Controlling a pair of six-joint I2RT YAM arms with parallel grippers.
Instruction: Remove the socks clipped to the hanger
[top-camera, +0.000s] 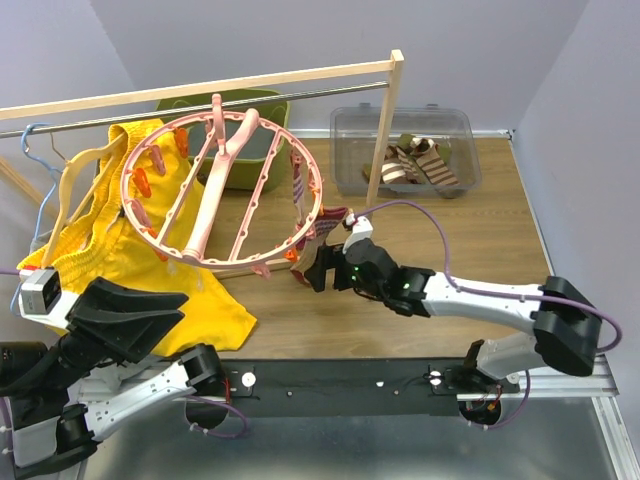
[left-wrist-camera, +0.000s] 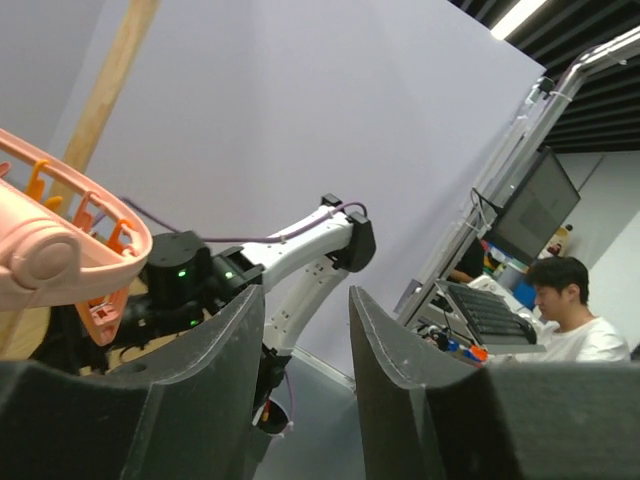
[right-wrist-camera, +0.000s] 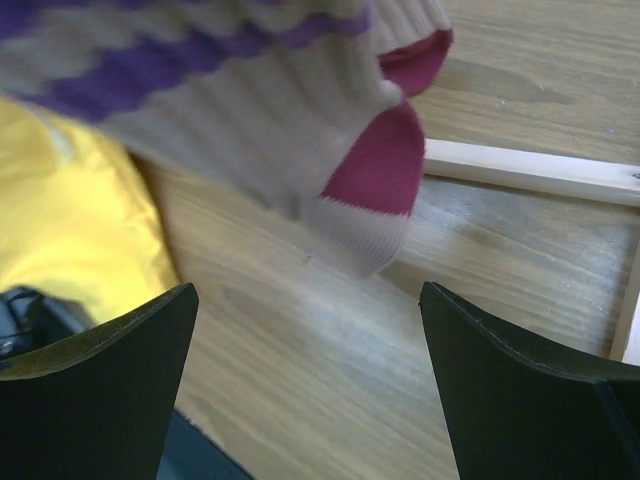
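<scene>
The sock's toe hangs too far away for my left gripper to reach. My right gripper should first bring the toe to my left gripper and then open the clip (top-camera: 291, 255).
The pink round hanger (top-camera: 215, 190) hangs tilted from the rail, with orange clips around its ring. A beige sock with purple stripes and magenta patches (top-camera: 301, 192) is clipped at its right rim and hangs down to the table. My right gripper (top-camera: 314, 270) is open and empty, just below and in front of that sock. In the right wrist view the sock (right-wrist-camera: 290, 130) hangs above the open gripper (right-wrist-camera: 308, 300), not touching the fingers. My left gripper (top-camera: 150, 312) is open and empty, high at the near left. Its wrist view shows the gripper (left-wrist-camera: 305, 315) and the hanger's rim (left-wrist-camera: 60, 250).
Big yellow shorts (top-camera: 120, 245) hang left of the hanger, beside a light-blue wire hanger (top-camera: 35, 150). A clear bin (top-camera: 345, 150) at the back right holds striped socks (top-camera: 415, 160). A green bin (top-camera: 270, 112) stands behind. A wooden post (top-camera: 385, 130) and base bar (right-wrist-camera: 530, 172) are close.
</scene>
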